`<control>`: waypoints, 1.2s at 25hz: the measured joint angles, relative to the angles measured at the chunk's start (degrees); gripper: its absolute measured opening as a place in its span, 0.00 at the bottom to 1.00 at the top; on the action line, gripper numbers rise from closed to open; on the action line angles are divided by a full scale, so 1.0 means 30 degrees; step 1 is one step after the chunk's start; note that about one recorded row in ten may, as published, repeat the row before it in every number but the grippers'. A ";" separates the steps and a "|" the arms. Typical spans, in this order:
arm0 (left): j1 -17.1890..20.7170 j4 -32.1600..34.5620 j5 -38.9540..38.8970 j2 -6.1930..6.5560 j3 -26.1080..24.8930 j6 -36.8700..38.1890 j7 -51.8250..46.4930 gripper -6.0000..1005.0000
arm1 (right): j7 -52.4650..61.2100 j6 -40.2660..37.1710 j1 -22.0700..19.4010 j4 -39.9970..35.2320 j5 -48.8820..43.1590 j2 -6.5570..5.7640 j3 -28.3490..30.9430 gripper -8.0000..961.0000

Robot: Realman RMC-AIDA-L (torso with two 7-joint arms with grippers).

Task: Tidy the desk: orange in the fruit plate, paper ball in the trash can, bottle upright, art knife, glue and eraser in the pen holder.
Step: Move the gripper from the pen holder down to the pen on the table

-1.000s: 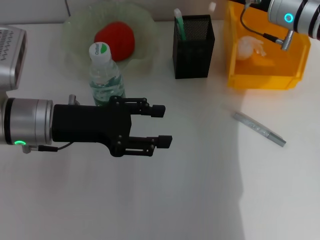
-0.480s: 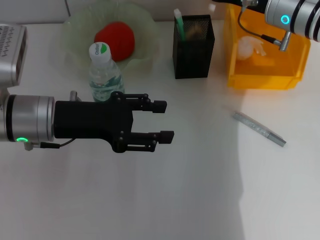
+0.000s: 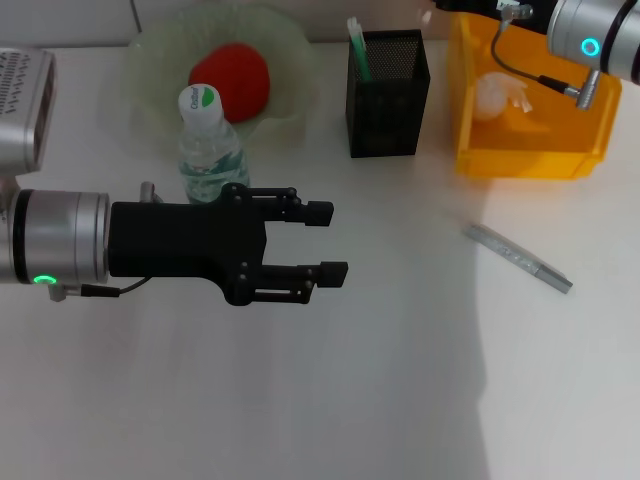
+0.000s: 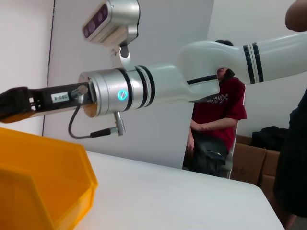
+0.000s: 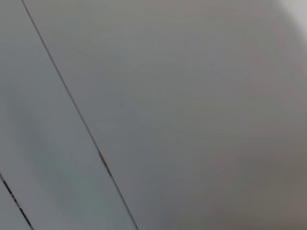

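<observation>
The grey art knife (image 3: 519,258) is lying clear of the yellow bin, so my right gripper should now go toward the knife's bin-side end (image 3: 481,235) until its fingers close there.
My left gripper (image 3: 328,241) is open and empty, hovering over the table just right of the upright bottle (image 3: 210,142). A red orange (image 3: 231,78) lies in the green glass fruit plate (image 3: 290,60). The black mesh pen holder (image 3: 388,100) holds a green-capped stick (image 3: 357,45). A white paper ball (image 3: 500,92) lies in the yellow trash bin (image 3: 530,160). The grey art knife (image 3: 518,258) lies flat on the table at the right. My right gripper (image 3: 452,8) is at the top edge, above the back of the bin, its fingers out of the head view; its body shows in the left wrist view (image 4: 19,103). No eraser shows.
The left wrist view shows the bin's corner (image 4: 43,182), the white table and a person in a red shirt (image 4: 218,120) behind it. The right wrist view shows only a grey surface.
My right arm has shifted a little to the right at the top edge. My left gripper edged slightly up a second ago and has since held still, open.
</observation>
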 joint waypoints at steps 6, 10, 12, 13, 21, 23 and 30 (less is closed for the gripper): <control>0.0108 0.0001 0.0090 0.0049 -0.0027 -0.0050 0.0000 0.69 | 0.4771 -0.2752 -0.1738 -0.4156 -0.2703 -0.1079 -0.0972 0.54; 0.0131 0.0000 0.0109 0.0072 0.0024 -0.0054 0.0000 0.69 | 0.9378 -0.6812 -0.2453 -0.8242 -0.6722 -0.1769 -0.0945 0.54; 0.0132 -0.0001 0.0122 0.0079 0.0068 -0.0053 0.0000 0.69 | 1.2140 -1.0753 -0.2174 -1.1308 -1.0703 -0.1967 -0.0667 0.54; 0.0132 0.0000 0.0132 0.0082 0.0079 -0.0053 -0.0001 0.69 | 1.2140 -1.0753 -0.2174 -1.1308 -1.0703 -0.1967 -0.0667 0.54; 0.0120 0.0000 0.0148 0.0082 0.0142 0.0031 0.0106 0.69 | 1.4514 -1.6101 -0.0077 -1.4110 -1.9014 -0.1150 -0.1125 0.53; 0.0119 0.0001 0.0156 0.0065 0.0194 0.0075 0.0157 0.69 | 1.4480 -1.5751 0.0044 -1.3759 -2.0511 -0.0438 -0.2089 0.53; 0.0156 0.0001 0.0179 0.0060 0.0363 0.0091 0.0191 0.69 | 1.4487 -1.4050 0.0101 -1.2050 -2.1450 0.0104 -0.3911 0.53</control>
